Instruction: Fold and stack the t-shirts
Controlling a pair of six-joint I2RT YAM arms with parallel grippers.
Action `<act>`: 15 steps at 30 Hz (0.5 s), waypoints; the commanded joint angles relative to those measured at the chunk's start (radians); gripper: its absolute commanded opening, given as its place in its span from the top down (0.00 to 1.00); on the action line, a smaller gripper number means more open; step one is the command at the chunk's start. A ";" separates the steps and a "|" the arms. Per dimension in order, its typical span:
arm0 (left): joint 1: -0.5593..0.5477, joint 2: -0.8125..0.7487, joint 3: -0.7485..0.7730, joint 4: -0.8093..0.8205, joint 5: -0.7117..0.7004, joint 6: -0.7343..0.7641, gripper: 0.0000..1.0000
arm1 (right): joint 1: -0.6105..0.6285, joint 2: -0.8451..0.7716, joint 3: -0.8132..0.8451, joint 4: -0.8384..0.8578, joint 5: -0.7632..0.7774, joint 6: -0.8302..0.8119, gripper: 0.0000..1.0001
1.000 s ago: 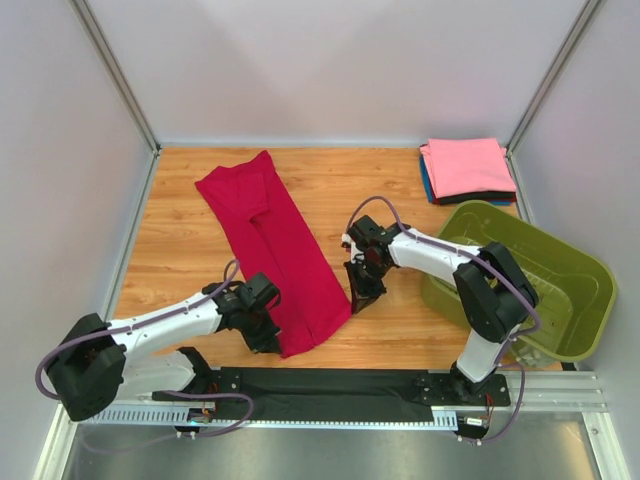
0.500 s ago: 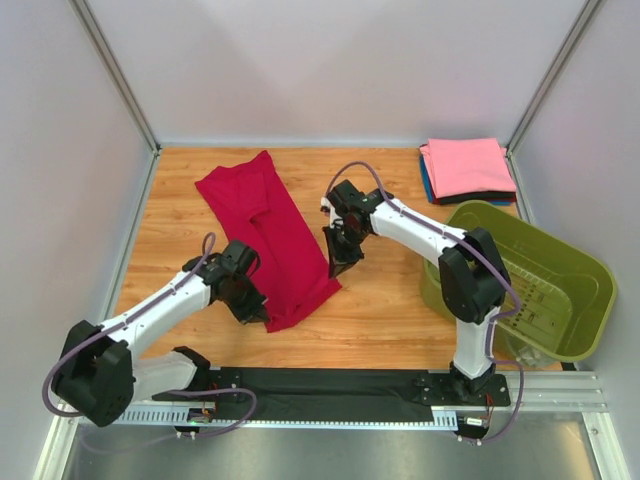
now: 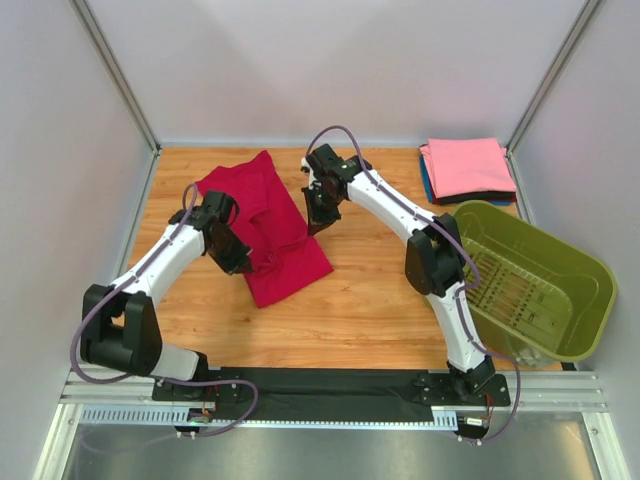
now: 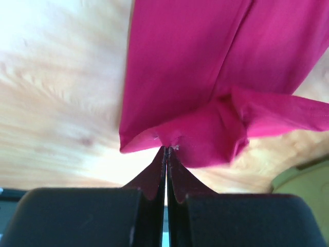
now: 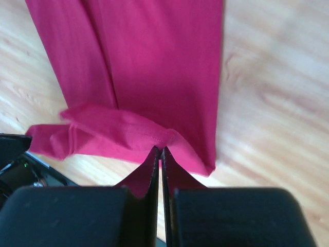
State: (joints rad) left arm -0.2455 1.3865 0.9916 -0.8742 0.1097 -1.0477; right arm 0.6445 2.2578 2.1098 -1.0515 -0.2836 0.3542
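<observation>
My left gripper should keep moving toward the t-shirt's far end point(image 3: 250, 174) until the hem lies flat, since both hem corners point(image 3: 254, 266) line up with the crimson-red t-shirt's long edges.
A deep crimson-red t-shirt point(image 3: 285, 262) lies as a long strip on the wooden table, its near end lifted and doubled back over itself. My left gripper point(image 3: 237, 260) is shut on the left corner of that raised hem; in the left wrist view the cloth point(image 4: 190, 67) bunches at the pinched tips point(image 4: 166, 150). My right gripper point(image 3: 317, 215) is shut on the right hem corner, and the right wrist view shows the stitched edge point(image 5: 154, 62) clamped at the tips point(image 5: 160, 150). A stack of folded t-shirts, pink on top point(image 3: 465, 165), sits at the far right; blue and black edges point(image 3: 428, 186) peek out below.
An olive-green plastic basket point(image 3: 585, 290) stands tilted at the right, just in front of the folded stack. Bare wood point(image 3: 370, 295) stretches between the shirt and the arm bases. White walls close in the table's back and sides.
Both grippers have carried the shirt's near hem away from the arm bases toward the far end. The strip is now about three quarters of its earlier length, doubled over.
</observation>
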 commanded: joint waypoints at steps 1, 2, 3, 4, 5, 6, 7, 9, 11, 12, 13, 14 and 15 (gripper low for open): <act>0.051 0.067 0.087 -0.012 -0.042 0.098 1.00 | -0.032 0.051 0.102 0.021 0.006 -0.004 1.00; 0.061 0.081 0.099 -0.012 -0.047 0.104 1.00 | -0.035 0.058 0.105 0.039 -0.009 -0.003 1.00; 0.078 0.095 0.114 -0.011 -0.054 0.107 1.00 | -0.039 0.063 0.096 0.063 -0.023 -0.003 1.00; 0.084 0.121 0.120 -0.009 -0.070 0.110 1.00 | -0.042 0.063 0.082 0.121 -0.037 0.000 1.00; 0.092 0.134 0.127 -0.008 -0.074 0.118 1.00 | -0.042 0.059 0.067 0.154 -0.038 0.002 1.00; 0.103 0.144 0.137 -0.005 -0.076 0.121 1.00 | -0.042 0.051 0.052 0.218 -0.042 0.005 1.00; 0.109 0.161 0.145 0.000 -0.085 0.129 1.00 | -0.043 0.051 0.035 0.244 -0.048 0.008 1.00; 0.121 0.175 0.160 0.012 -0.091 0.133 1.00 | -0.048 0.071 0.045 0.286 -0.069 0.012 1.00; 0.130 0.198 0.174 0.020 -0.087 0.137 1.00 | -0.049 0.091 0.090 0.294 -0.088 0.015 1.00; 0.141 0.206 0.186 0.023 -0.084 0.141 1.00 | -0.052 0.114 0.107 0.292 -0.088 0.017 1.00; 0.147 0.221 0.193 0.029 -0.078 0.144 1.00 | -0.054 0.124 0.122 0.292 -0.091 0.020 1.00; 0.155 0.226 0.200 0.037 -0.074 0.146 1.00 | -0.057 0.141 0.148 0.294 -0.094 0.025 1.00; 0.160 0.232 0.214 0.038 -0.070 0.150 1.00 | -0.062 0.149 0.157 0.300 -0.095 0.035 1.00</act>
State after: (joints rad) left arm -0.1070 1.6089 1.1496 -0.8658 0.0429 -0.9321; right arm 0.5915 2.3711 2.1994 -0.8268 -0.3519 0.3679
